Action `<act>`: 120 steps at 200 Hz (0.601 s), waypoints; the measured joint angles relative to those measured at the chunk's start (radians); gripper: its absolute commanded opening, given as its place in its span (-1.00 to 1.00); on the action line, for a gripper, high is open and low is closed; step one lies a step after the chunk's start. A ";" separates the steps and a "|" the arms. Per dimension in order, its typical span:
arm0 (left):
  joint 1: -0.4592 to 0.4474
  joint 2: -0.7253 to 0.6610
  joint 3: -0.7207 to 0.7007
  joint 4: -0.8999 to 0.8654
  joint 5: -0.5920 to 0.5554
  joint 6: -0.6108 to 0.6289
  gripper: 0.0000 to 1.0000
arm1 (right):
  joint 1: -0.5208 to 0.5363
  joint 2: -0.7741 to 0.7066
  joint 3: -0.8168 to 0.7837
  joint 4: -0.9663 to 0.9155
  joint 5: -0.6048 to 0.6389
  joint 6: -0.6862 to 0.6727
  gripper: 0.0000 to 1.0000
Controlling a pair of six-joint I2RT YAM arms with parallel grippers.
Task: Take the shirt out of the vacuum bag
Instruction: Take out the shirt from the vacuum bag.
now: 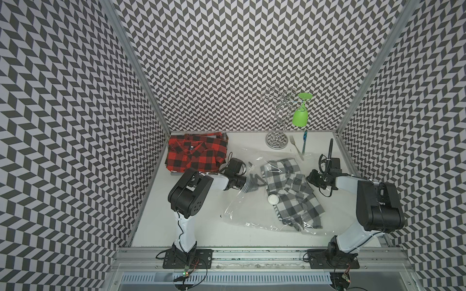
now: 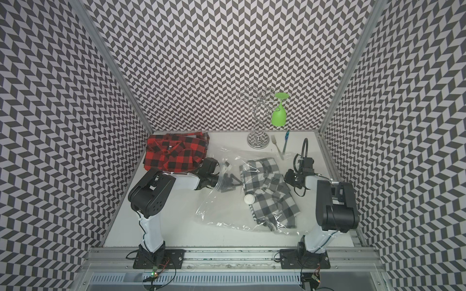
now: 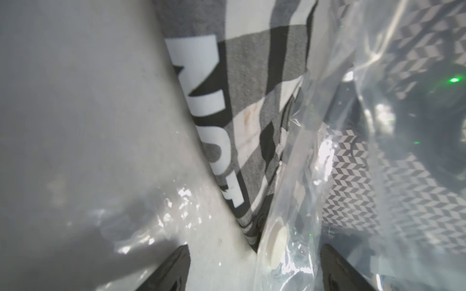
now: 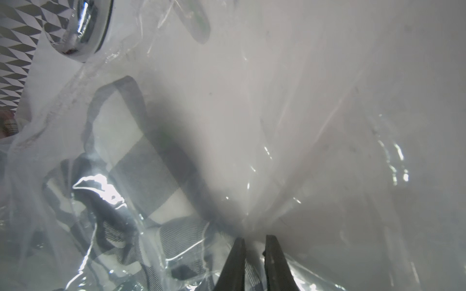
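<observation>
The grey-and-white checked shirt (image 1: 292, 194) will slide toward the bag's opening in a folded bundle when the robot pulls, because slack film (image 1: 248, 208) gapes around it.
The clear vacuum bag (image 1: 252, 211) lies crinkled mid-table in both top views, its white valve disc (image 1: 273, 199) facing up. A grey-and-white checked shirt (image 1: 292, 186) sits inside it. My left gripper (image 1: 254, 181) reaches into the bag's left end and stands open a short way from the shirt (image 3: 252, 100). Its dark fingers (image 3: 176, 269) are spread wide. The valve disc (image 3: 277, 241) and loose film hang between them, ungripped. My right gripper (image 1: 309, 179) is at the shirt's right edge. In the right wrist view this gripper (image 4: 255, 254) is shut on taut bag film (image 4: 315, 151), the shirt (image 4: 141, 163) beside it.
A folded red-and-black plaid shirt (image 1: 196, 153) lies at the back left, just behind the left wrist. A wire stand (image 1: 277, 138) holding an upside-down green glass (image 1: 300, 114) stands at the back. A fork (image 1: 296, 146) and a blue-handled utensil (image 1: 304, 142) lie beside it, near the bag's far edge.
</observation>
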 measured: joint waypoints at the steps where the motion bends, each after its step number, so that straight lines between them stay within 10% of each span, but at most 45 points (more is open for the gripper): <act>1: 0.000 0.001 0.002 -0.003 -0.002 0.000 0.59 | 0.000 0.000 0.000 0.001 -0.001 0.000 -0.64; 120: -0.057 0.127 0.328 -0.269 -0.246 0.002 0.52 | 0.019 0.001 -0.005 0.006 -0.029 -0.007 -0.66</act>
